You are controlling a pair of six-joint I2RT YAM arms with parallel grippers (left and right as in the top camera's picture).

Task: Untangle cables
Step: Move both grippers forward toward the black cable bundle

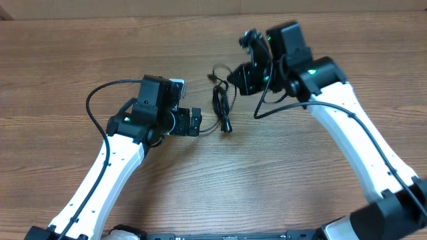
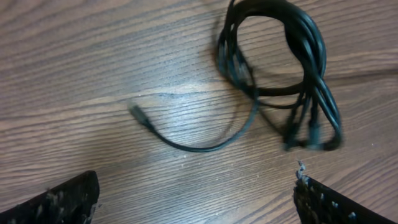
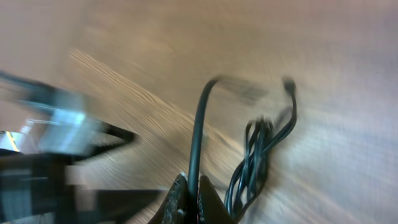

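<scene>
Next, my left gripper takes the coil by its loops point(image 1: 221, 108) once I have set the coil down, because the coil hangs in a bunch from the one cable in my right gripper point(image 3: 198, 127).
A bundle of thin black cables point(image 1: 221, 107) hangs coiled in the air from my right gripper, between the arms. In the left wrist view the coil point(image 2: 292, 68) sits ahead to the right, and one loose strand with a small plug end point(image 2: 138, 113) curves out to the left. My left gripper point(image 1: 195, 122) is open and empty just left of the bundle, its fingers wide apart point(image 2: 196, 182). My right gripper point(image 1: 235, 79) is above the bundle's far end. It is shut point(image 3: 191, 190) on one black cable point(image 3: 198, 124), with the rest of the bundle point(image 3: 254, 155) hanging from it.
Wooden table point(image 1: 300, 193) all round. The thicker black arm cables point(image 1: 280, 107) loop beside each wrist: one left of the left arm point(image 1: 93, 100), one under the right arm.
</scene>
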